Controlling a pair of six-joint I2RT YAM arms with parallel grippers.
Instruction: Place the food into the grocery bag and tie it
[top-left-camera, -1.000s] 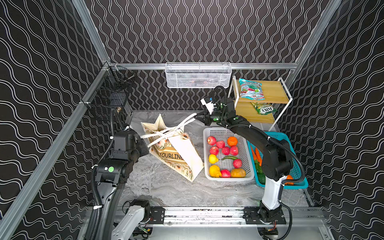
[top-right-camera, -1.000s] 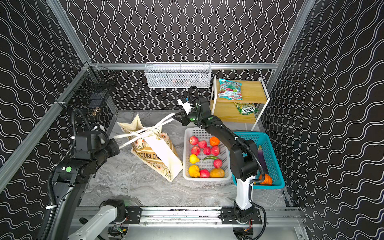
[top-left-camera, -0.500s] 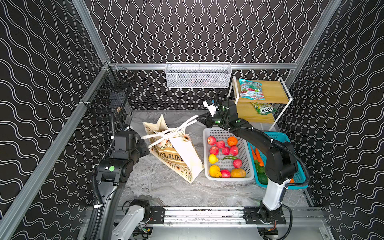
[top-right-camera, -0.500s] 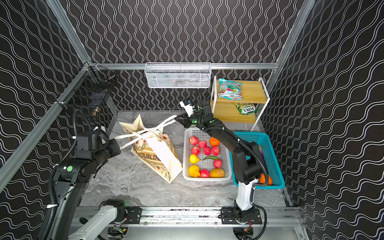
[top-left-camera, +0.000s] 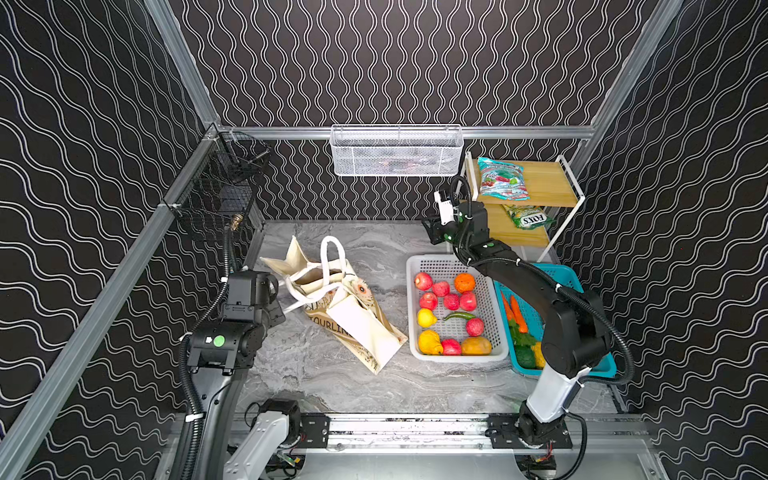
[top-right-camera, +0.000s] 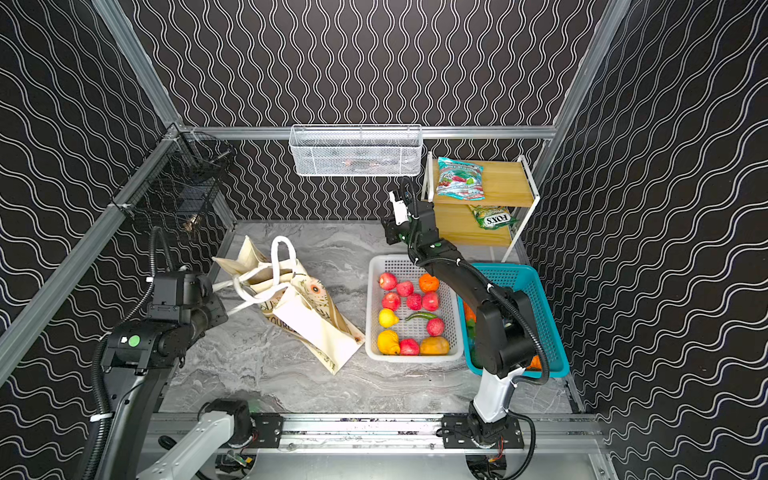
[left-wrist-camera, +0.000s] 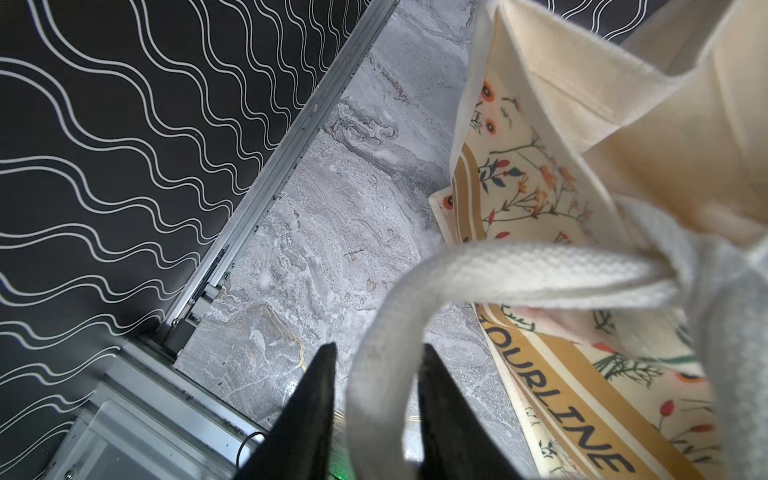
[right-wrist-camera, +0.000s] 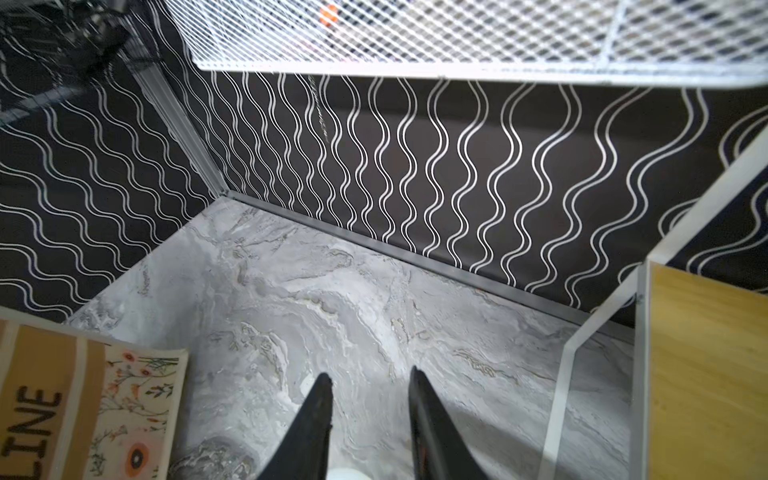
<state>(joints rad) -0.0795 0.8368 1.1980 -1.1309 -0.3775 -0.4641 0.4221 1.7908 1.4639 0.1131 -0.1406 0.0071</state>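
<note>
I see the grocery bag slumped (top-left-camera: 352, 316), so my left gripper should close on its strap and my right gripper should take the standing loop (top-left-camera: 333, 240), to pull the two apart and tighten the knot that ties the bag.
The cream grocery bag (top-left-camera: 353, 320) (top-right-camera: 307, 316) lies slumped on the marble table, its mouth turned toward the back left. One white strap (top-left-camera: 332, 249) stands up as a loose loop. The other strap (left-wrist-camera: 519, 274) runs between the fingers of my left gripper (left-wrist-camera: 376, 349) (top-left-camera: 280, 308), which is open with a gap on both sides of the strap. My right gripper (right-wrist-camera: 368, 376) (top-left-camera: 430, 232) is open and empty, above the table by the shelf. Food sits outside the bag: fruit such as an orange (top-left-camera: 464, 282) in the white basket (top-left-camera: 415, 266), a teal packet (top-left-camera: 500, 178) and a FOX'S packet (top-left-camera: 528, 216).
A wooden two-tier shelf rack (top-left-camera: 552, 187) stands at the back right. A teal basket (top-left-camera: 557, 274) with vegetables sits beside the white basket. A white wire basket (top-left-camera: 397, 151) hangs on the back wall, a black wire basket (top-left-camera: 226, 187) on the left wall.
Both grippers have opened. The right one let go of its strap, which dropped back onto the bag as a loop, and drew back toward the shelf. The left strap has gone slack.
</note>
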